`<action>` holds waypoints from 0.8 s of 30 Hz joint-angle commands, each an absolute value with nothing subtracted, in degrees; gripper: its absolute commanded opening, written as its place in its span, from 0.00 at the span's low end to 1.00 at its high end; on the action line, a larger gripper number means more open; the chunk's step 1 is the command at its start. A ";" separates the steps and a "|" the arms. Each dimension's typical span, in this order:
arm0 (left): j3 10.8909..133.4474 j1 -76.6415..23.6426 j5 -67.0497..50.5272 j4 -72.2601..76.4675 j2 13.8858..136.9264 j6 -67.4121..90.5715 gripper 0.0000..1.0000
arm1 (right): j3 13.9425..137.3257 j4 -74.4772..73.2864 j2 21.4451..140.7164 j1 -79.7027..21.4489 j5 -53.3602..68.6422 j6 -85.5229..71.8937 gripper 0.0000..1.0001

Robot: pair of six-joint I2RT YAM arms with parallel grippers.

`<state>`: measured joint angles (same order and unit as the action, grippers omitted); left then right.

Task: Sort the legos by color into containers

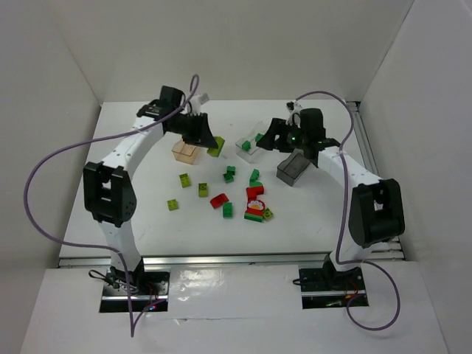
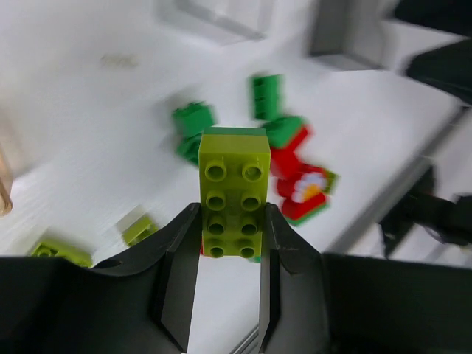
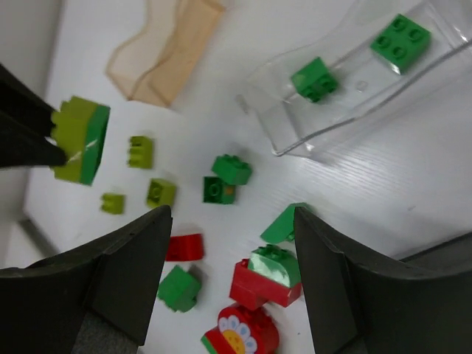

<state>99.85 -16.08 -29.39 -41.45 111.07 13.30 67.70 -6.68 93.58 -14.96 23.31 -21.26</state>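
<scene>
I should pull the dark green lego (image 3: 94,145) off with my right gripper before sorting, because it is joined to the lime-green lego in my left gripper (image 3: 71,138).
My left gripper (image 2: 231,214) is shut on a lime-green lego (image 2: 234,195) and holds it in the air, just right of the amber container (image 1: 186,151); the same held lego (image 3: 81,140) shows at the left of the right wrist view. The clear container (image 3: 354,96) has two dark green legos (image 3: 317,77) in it. My right gripper (image 3: 230,217) hangs open and empty over the loose pile, above a red lego capped with green (image 3: 269,276). Small lime legos (image 1: 185,180), a red one (image 1: 218,199) and green ones (image 1: 228,210) lie scattered on the table.
The smoky grey container (image 1: 293,168) sits under the right arm, right of the clear one. A red flower-printed piece (image 3: 240,335) lies at the near end of the pile. White walls enclose the table on three sides.
</scene>
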 commanded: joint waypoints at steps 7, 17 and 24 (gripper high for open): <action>95.20 -10.81 -71.79 -27.17 103.37 11.33 0.00 | 61.53 24.39 87.63 -12.57 57.55 -31.88 0.80; 91.85 -10.81 -76.46 -17.40 100.81 16.52 0.00 | 65.12 31.90 92.02 -18.28 61.79 -37.00 0.84; 91.32 -10.81 -77.08 -15.65 100.81 17.57 0.00 | 67.40 33.93 95.79 -20.74 61.79 -39.46 0.84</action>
<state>91.48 -10.85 -73.84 -19.29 103.72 16.93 63.83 29.43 94.80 -19.97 60.53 -37.95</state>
